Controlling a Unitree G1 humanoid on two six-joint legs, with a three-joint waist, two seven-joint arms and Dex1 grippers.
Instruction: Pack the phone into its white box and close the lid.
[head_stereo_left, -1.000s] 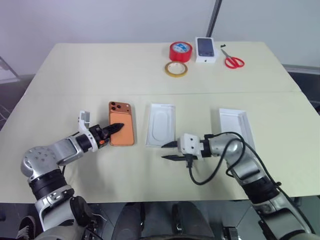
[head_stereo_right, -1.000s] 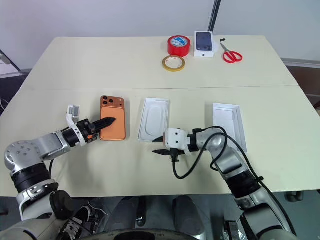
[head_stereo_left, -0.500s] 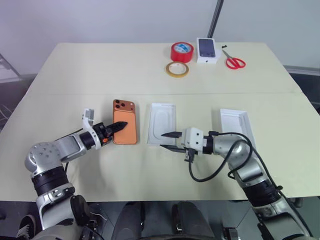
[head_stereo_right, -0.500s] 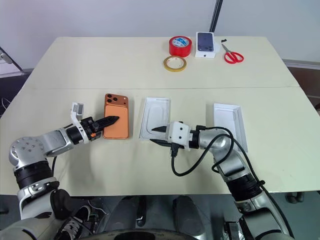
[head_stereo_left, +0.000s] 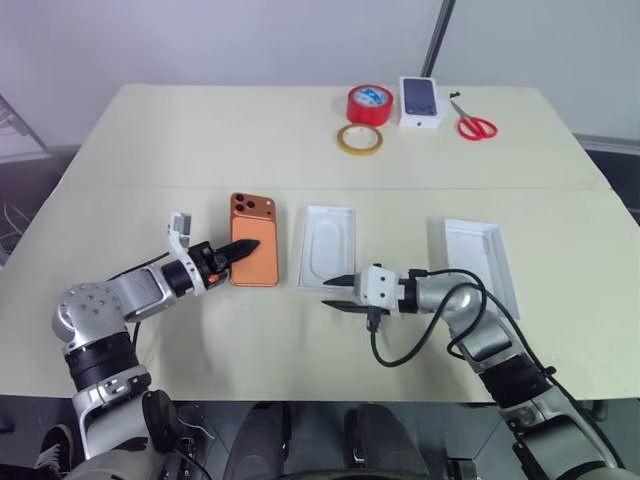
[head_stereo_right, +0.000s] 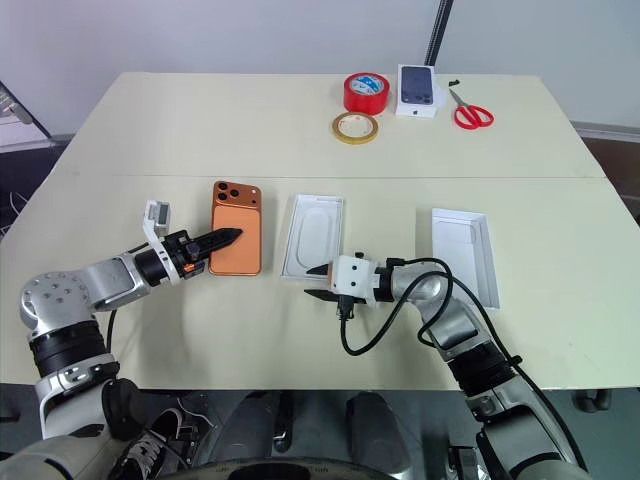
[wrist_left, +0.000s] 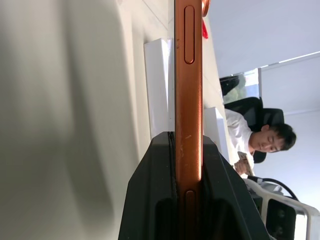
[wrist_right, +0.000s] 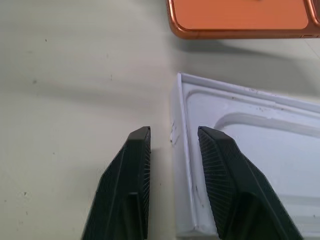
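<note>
I expect to see an orange-copper phone print when I flip the lid (head_stereo_left: 482, 262) over. The lid is lying hollow side up (head_stereo_left: 476, 248), with the print hidden underneath.
The orange-copper phone (head_stereo_left: 255, 255) lies back up left of centre, its near left part pinched in my left gripper (head_stereo_left: 250, 246), which is shut on it. In the left wrist view the phone's edge (wrist_left: 188, 75) stands between the two black fingers. The white box (head_stereo_left: 328, 247) lies open just right of the phone, its moulded recess facing up. My right gripper (head_stereo_left: 335, 293) is at the box's near end, narrowly open. One finger is outside the box's wall (wrist_right: 181, 115) and the other finger over the inside. The lid (head_stereo_left: 480, 265) lies farther right, hollow side up.
At the table's far edge are a red tape roll (head_stereo_left: 369, 102), a tan tape ring (head_stereo_left: 358, 139), a small white box printed with a dark phone (head_stereo_left: 421, 101) and red scissors (head_stereo_left: 474, 123). A seated person (wrist_left: 255, 142) shows beyond the table.
My right gripper's jaws have narrowed, and it has shifted slightly at the box's near end. The left gripper and the phone have stayed about where they were.
</note>
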